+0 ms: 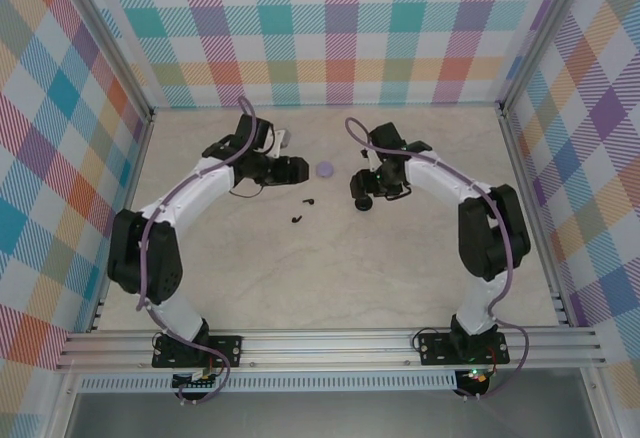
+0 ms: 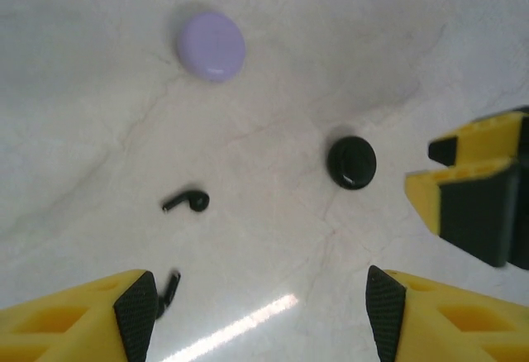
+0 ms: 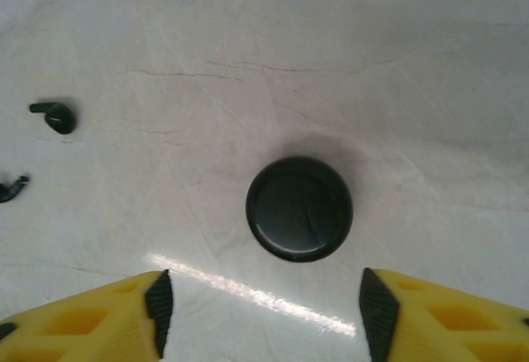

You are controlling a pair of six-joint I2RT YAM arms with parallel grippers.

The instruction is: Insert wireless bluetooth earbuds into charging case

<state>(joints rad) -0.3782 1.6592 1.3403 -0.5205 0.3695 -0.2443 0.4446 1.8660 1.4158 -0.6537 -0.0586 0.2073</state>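
Observation:
I should first move the black charging case (image 1: 363, 203) nearer the earbuds with my right gripper, because the case lies shut beside it, away from my left gripper.
A round black charging case (image 3: 299, 209) lies shut on the pale table, just ahead of my right gripper (image 3: 264, 308), which is open with nothing between its jaws. Two black earbuds (image 3: 54, 116) (image 3: 11, 188) lie loose to its left. In the left wrist view one black earbud (image 2: 186, 202) lies apart on the table. The other (image 2: 168, 290) lies right beside the left finger of my open, empty left gripper (image 2: 260, 308). From above, the earbuds (image 1: 307, 201) (image 1: 295, 220) sit between the left gripper (image 1: 292, 169) and the right gripper (image 1: 362, 201).
A closed round lilac case (image 2: 211, 45) lies farther back, also seen from above (image 1: 325, 169). The right gripper's yellow fingers (image 2: 475, 188) stand at the right of the left wrist view, near the black case (image 2: 351, 162). Plaid walls (image 1: 340, 28) enclose the table.

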